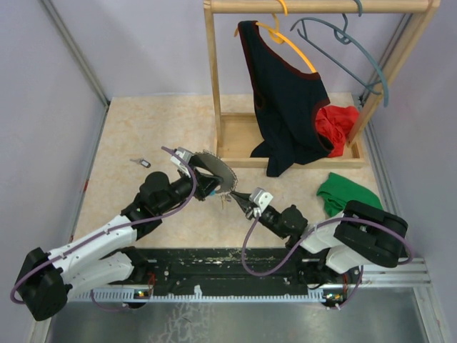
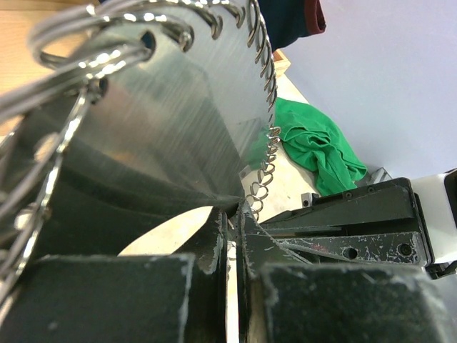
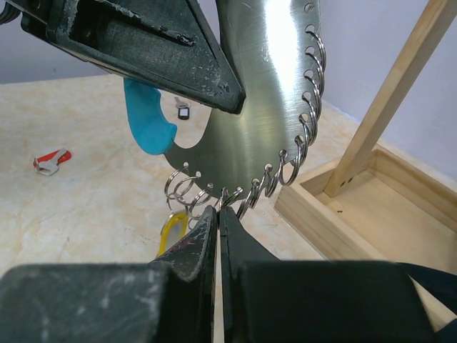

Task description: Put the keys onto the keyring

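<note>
I should move my left gripper, which holds the keyring by its plate, down to the ring my right gripper is pinching and take that ring with it.
The keyring is a crescent steel plate with a light-blue grip and several small split rings along its edge. My left gripper is shut on the plate's lower edge and holds it above the table; its black fingers pinch the metal. My right gripper is shut, its tips touching a ring on the plate's bottom edge; whether wire is pinched does not show. A yellow tag hangs from a nearby ring. A red-headed key and a black-headed key lie on the table.
A wooden clothes rack stands at the back right, its base frame close to my right gripper. A black garment and a grey-blue hanger hang on the rack. A red cloth lies in its base and a green cloth beside it.
</note>
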Robot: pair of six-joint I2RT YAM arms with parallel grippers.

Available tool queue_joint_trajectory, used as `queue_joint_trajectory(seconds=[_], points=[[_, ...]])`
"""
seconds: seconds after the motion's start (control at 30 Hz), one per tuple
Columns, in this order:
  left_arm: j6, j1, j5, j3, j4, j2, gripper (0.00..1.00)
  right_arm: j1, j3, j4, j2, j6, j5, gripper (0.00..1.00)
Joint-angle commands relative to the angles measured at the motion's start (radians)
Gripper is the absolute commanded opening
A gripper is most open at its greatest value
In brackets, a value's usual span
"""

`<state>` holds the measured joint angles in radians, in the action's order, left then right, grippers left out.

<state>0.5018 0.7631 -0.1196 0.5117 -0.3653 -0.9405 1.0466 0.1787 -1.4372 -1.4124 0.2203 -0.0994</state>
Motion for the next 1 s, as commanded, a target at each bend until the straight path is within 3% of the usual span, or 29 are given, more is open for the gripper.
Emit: queue_joint_trajectory(seconds=[0.0, 0.27, 0.4, 0.63, 0.97], points=[[0.013, -0.002, 0.027, 0.001, -0.043, 0.019, 0.01, 0.017, 0.008, -0.067, 0.021, 0.003, 0.000, 0.00], [0.060, -0.004, 0.115, -0.030, -0.015, 0.021, 0.10, 0.018, -0.008, 0.020, 0.103, -0.012, 0.029, 0.00], [0.095, -0.005, 0.155, -0.058, -0.014, 0.030, 0.20, 0.019, -0.008, 0.062, 0.134, -0.014, 0.037, 0.00], [0.134, -0.005, 0.141, -0.094, -0.010, 0.021, 0.47, 0.018, 0.015, 0.175, 0.188, -0.006, 0.036, 0.00], [0.141, -0.021, 0.113, -0.157, 0.039, 0.081, 0.63, -0.050, 0.081, 0.434, 0.248, -0.015, 0.127, 0.00]])
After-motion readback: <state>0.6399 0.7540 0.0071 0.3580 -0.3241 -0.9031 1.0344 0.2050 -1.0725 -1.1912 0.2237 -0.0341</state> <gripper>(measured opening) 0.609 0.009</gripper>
